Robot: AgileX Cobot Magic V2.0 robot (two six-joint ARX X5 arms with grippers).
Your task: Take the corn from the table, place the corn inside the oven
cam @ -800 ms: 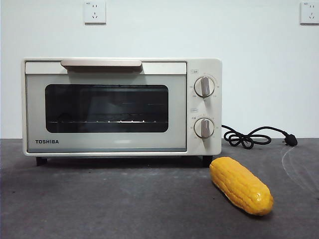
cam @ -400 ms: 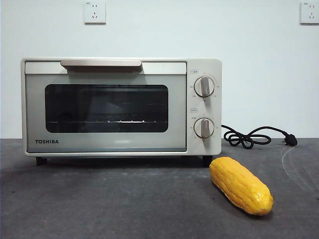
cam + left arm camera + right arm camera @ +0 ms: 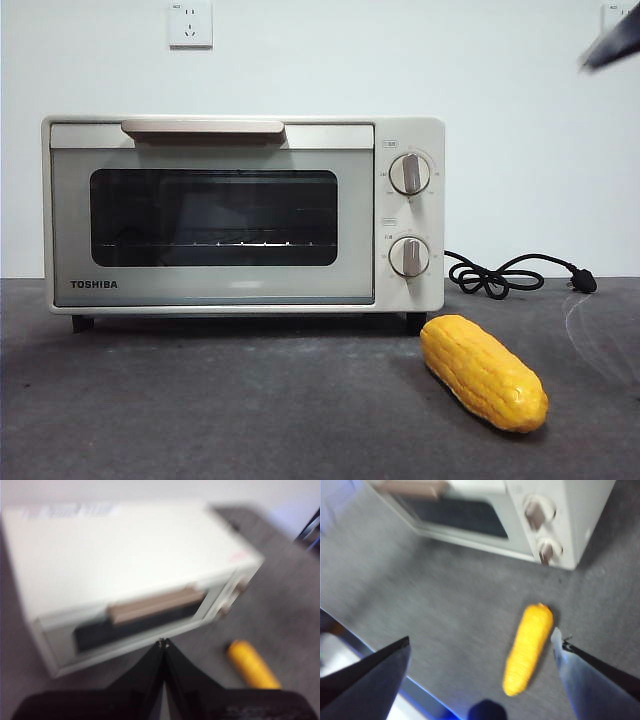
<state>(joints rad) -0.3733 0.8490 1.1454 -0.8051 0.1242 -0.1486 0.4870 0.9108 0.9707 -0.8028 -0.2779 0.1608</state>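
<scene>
I expect the oven's glass door to swing down and outward when my left gripper pulls it, since the oven door's handle runs along the door's top edge.
The yellow-orange corn lies on the dark grey table, in front of the oven's right end and apart from it. The cream TOSHIBA oven stands with its glass door closed. My right gripper hangs open high above the table, and the corn lies far below between its spread jaws. My left gripper is shut on nothing, high above the table and short of the oven's handle; the corn lies off to one side. A blurred black arm tip shows at the front view's top right corner.
The oven's black cord and plug lie on the table behind the corn, right of the oven. Two knobs sit on the oven's right panel. White wall with sockets stands behind.
A black arm tip has come into the front view's top right corner. The corn and the oven have not moved.
</scene>
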